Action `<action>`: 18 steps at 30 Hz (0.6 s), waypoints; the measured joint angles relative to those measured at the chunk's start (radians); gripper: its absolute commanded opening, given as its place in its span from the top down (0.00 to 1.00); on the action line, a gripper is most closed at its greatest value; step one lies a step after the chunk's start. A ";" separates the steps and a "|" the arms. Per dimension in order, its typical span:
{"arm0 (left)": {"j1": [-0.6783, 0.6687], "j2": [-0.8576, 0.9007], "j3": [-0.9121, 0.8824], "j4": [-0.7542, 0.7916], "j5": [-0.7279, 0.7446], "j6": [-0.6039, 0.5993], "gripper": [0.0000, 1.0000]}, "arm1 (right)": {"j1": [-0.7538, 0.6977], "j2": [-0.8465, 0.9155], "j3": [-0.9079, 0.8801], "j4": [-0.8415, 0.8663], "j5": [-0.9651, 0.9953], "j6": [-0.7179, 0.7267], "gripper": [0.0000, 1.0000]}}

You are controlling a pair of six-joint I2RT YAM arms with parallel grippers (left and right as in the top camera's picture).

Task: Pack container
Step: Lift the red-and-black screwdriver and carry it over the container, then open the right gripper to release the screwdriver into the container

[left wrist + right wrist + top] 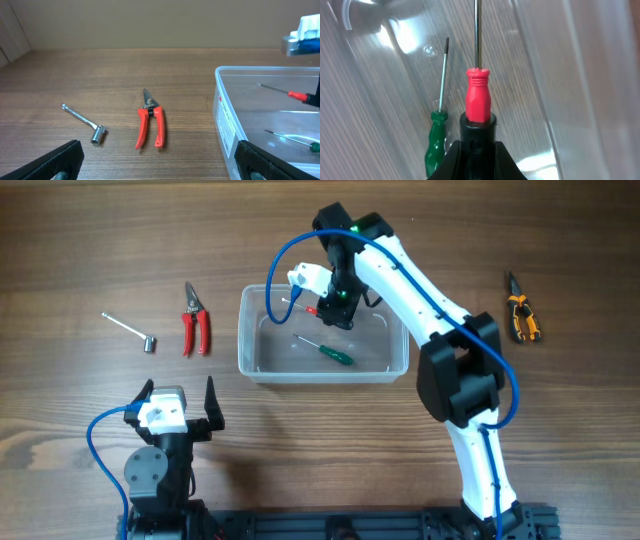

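My right gripper should keep moving the whole red-and-black screwdriver point(310, 310) down, since all of it hangs inside the container's sides. It should let go once the screwdriver is close over the container's bottom point(303, 324).
The clear plastic container point(323, 366) stands mid-table, its near corner in the left wrist view point(227, 120). A green-handled screwdriver point(334, 353) lies on its floor, seen too from the right wrist point(436, 140). My right gripper point(330, 308) hangs over the container's middle, shut on a red-and-black screwdriver point(478, 102) whose shaft points to the left wall. The same red-and-black screwdriver point(296, 95) shows above the tub in the left wrist view. My left gripper point(180, 408) stays near the front edge, open and holding nothing.
Red-handled pruning shears point(194, 321) and a small metal socket wrench point(132, 330) lie left of the container. Orange-and-black pliers point(521, 311) lie at the far right. The right arm reaches across the table's right half.
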 measured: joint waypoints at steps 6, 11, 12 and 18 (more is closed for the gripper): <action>0.000 0.000 0.000 0.000 0.000 0.000 0.00 | 0.000 0.004 -0.014 0.036 -0.008 -0.004 0.96; 0.000 0.000 0.000 0.000 0.000 0.000 0.00 | 0.000 0.004 -0.087 0.096 -0.010 -0.007 0.95; 0.000 0.000 0.000 0.000 0.000 0.000 0.00 | 0.000 0.004 -0.108 0.105 -0.011 -0.007 0.95; 0.000 0.000 0.000 0.000 0.000 0.000 0.00 | -0.007 0.003 -0.140 0.140 -0.048 -0.013 0.60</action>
